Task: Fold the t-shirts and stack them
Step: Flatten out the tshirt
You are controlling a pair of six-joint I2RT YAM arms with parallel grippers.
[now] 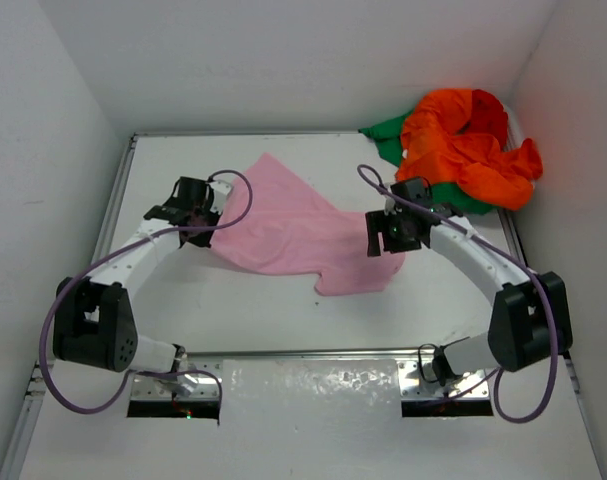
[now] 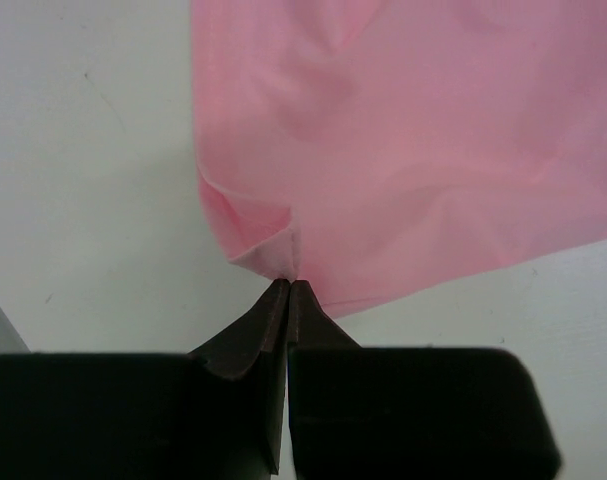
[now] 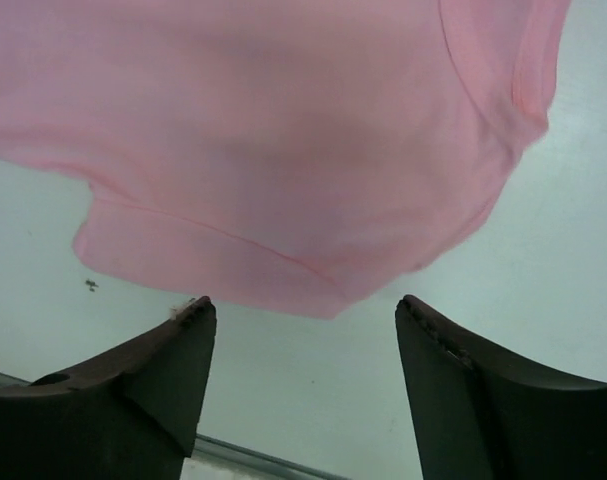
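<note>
The t-shirt's far edge runs at a slant from a peaked corner [image 1: 267, 160]. So the pink t-shirt [image 1: 298, 240] will open out wide when I lift it and lay it back down.
A pink t-shirt [image 1: 293, 228] lies partly spread in the middle of the white table [image 1: 233, 310]. My left gripper [image 2: 288, 286] is shut on a bunched corner of the pink t-shirt [image 2: 403, 150] at its left edge; the top view shows this left gripper [image 1: 213, 230] there. My right gripper [image 3: 303, 305] stands open just short of the pink t-shirt [image 3: 283, 150], whose hem and sleeve edge lie beyond its fingertips, with nothing between them. From above, the right gripper [image 1: 381, 245] hangs over the shirt's right end. Orange [image 1: 463, 150], red [image 1: 488, 110] and green [image 1: 391, 132] t-shirts lie heaped at the back right.
White walls close in the table on the left, back and right. A metal rail [image 1: 313, 353] runs along the near edge between the arm bases. Purple cables [image 1: 238, 195] loop over both arms.
</note>
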